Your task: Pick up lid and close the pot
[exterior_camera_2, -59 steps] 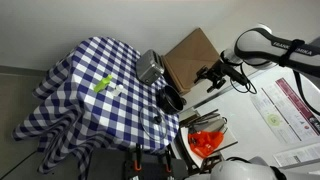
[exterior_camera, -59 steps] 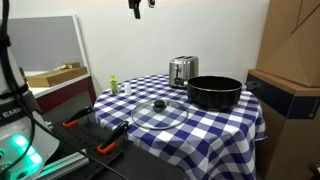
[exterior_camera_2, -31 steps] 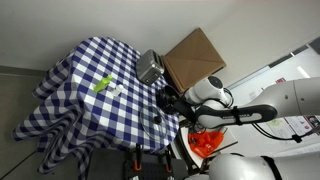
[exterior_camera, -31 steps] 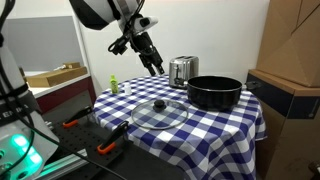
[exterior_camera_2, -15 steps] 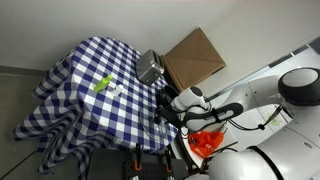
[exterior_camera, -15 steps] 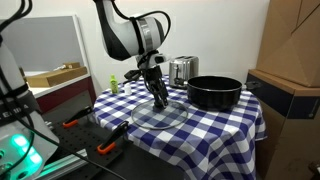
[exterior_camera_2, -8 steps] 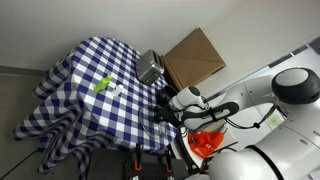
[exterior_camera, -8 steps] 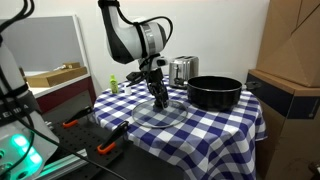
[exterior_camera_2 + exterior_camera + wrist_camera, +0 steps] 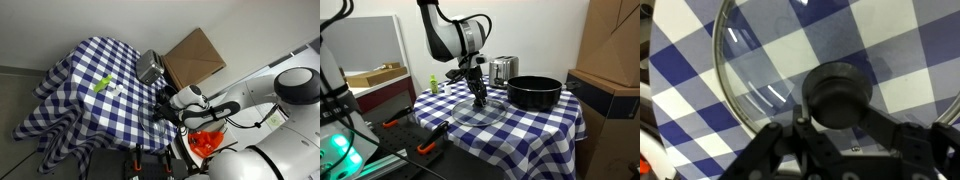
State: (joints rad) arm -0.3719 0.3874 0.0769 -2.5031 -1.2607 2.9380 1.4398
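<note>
Next, I open my gripper, centre its fingers around the knob's sides [image 9: 840, 112] and close them squarely before I lift the lid, because the lid's knob [image 9: 837, 92] sits tilted at the ends of my gripper's fingers.
The clear glass lid [image 9: 480, 113] lies flat on the checked tablecloth, in front of the wide black pot [image 9: 534, 92]. My gripper [image 9: 480, 101] points down onto the lid's centre. In the wrist view the dark knob [image 9: 837, 95] sits between the two black fingers, with the glass and its metal rim [image 9: 722, 70] spreading to the left. The gripper [image 9: 840, 118] is shut on that knob. In an exterior view the arm's wrist [image 9: 165, 106] covers part of the lid and part of the pot.
A shiny steel toaster [image 9: 502, 70] stands behind the lid, beside the pot. A small green bottle [image 9: 434, 85] is at the table's far corner. A cardboard box [image 9: 615, 40] rises to the right. Orange-handled tools [image 9: 428, 147] lie on the low bench in front.
The jaws have closed from wide open onto the lid's knob. The arm has come down onto the lid's centre, and the lid has not moved.
</note>
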